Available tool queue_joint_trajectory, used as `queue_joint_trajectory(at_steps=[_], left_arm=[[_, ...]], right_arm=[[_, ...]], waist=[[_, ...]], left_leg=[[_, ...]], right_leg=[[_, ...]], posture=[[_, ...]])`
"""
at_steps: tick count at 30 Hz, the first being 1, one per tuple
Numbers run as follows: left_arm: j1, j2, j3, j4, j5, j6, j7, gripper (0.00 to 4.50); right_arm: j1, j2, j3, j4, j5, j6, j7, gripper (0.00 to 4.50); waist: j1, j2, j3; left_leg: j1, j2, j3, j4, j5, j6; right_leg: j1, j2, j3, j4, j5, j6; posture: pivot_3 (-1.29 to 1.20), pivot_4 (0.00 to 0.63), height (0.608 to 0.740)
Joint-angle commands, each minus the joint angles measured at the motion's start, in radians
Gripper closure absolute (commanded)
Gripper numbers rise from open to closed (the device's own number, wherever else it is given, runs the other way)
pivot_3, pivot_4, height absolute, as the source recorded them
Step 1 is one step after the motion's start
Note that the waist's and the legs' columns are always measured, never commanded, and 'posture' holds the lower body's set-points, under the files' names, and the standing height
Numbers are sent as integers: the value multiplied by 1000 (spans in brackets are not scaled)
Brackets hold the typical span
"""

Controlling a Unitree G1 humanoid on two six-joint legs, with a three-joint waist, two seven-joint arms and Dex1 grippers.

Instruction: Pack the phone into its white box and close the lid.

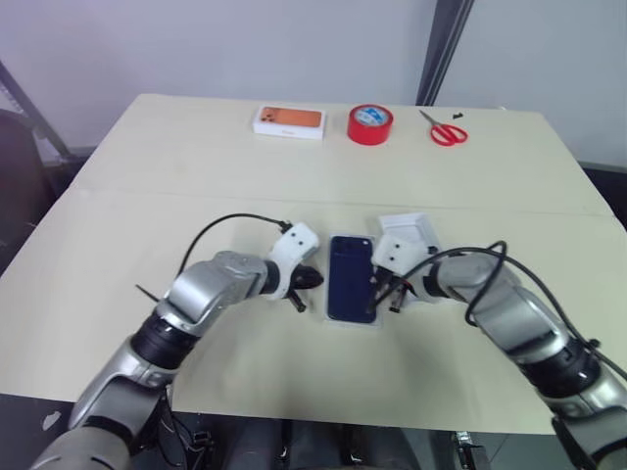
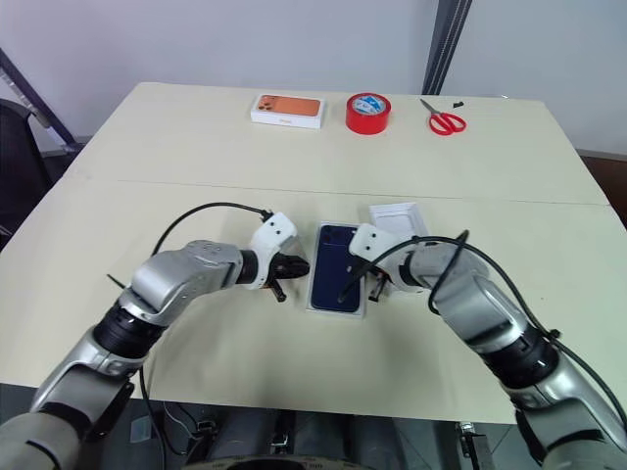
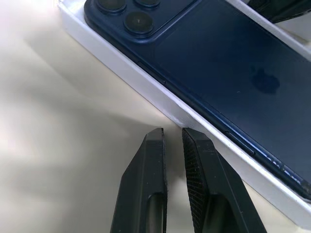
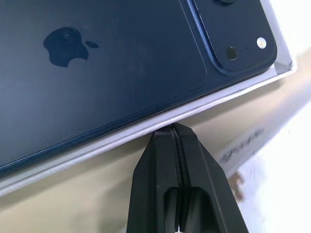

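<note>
The lid [image 1: 409, 229] lies beside the box with its open side up. My right gripper should grip the lid's side [image 4: 249, 144] nearest the phone and flip it over before closing.
The dark navy phone [image 1: 350, 276] lies back-up inside the shallow white box [image 1: 353, 321] at the middle of the table, its camera cluster [image 3: 131, 12] at one corner. My left gripper [image 3: 172, 131] sits on the table just left of the box's long side, shut with only a thin slit between the fingers and nothing in them. On the other long side, my right gripper [image 4: 172, 127] is shut and empty, its tip against the box's rim. The white lid [image 1: 416, 230] lies open side up just behind the right gripper.
At the table's far side stand a closed white box with an orange phone picture [image 1: 289, 120], a red tape roll [image 1: 370, 124] and red scissors [image 1: 447, 129]. Bare beige tabletop [image 1: 147, 196] spreads left of the box.
</note>
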Motion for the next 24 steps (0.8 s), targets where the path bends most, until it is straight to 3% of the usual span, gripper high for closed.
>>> queue_joint_trajectory(at_steps=[1, 6, 17, 20, 24], left_arm=[[-19, -97, -94, 7, 0, 0, -72, 3828], [-28, -154, -95, 29, 22, 24, -104, 3828], [-4, -118, -32, 2, 36, 81, -139, 3828], [5, -88, 8, -17, 29, 86, -147, 3908], [40, -11, 82, -70, 21, 27, -183, 3908]], right_arm=[[31, -29, -50, -121, 55, 18, 25, 4500], [100, -89, -91, -167, 72, 44, 23, 4500], [123, -156, -171, -146, 125, 52, 43, 4500], [122, -175, -252, -146, 190, 89, 76, 3710], [102, -174, -389, -147, 302, 202, 102, 1794]], waist=[[0, 0, 0], [-1, 0, 0], [-5, 1, 0], [-5, 1, 0], [-20, 1, 0]], left_leg=[[0, 0, 0, 0, 0, 0], [0, 0, 0, 0, 0, 1], [0, 0, 0, 0, 0, 1], [0, 0, 0, 0, -1, 1], [0, 1, 0, 0, -1, 1]], right_leg=[[0, 0, 0, 0, 0, 0], [0, -1, 0, 0, 0, 0], [0, -1, 0, 0, 0, 0], [0, -1, 0, 0, 0, 0], [-1, -1, 0, 0, 0, 0]], posture=[[0, 150, 725], [0, 150, 725], [0, 150, 725], [0, 150, 725], [0, 150, 725]])
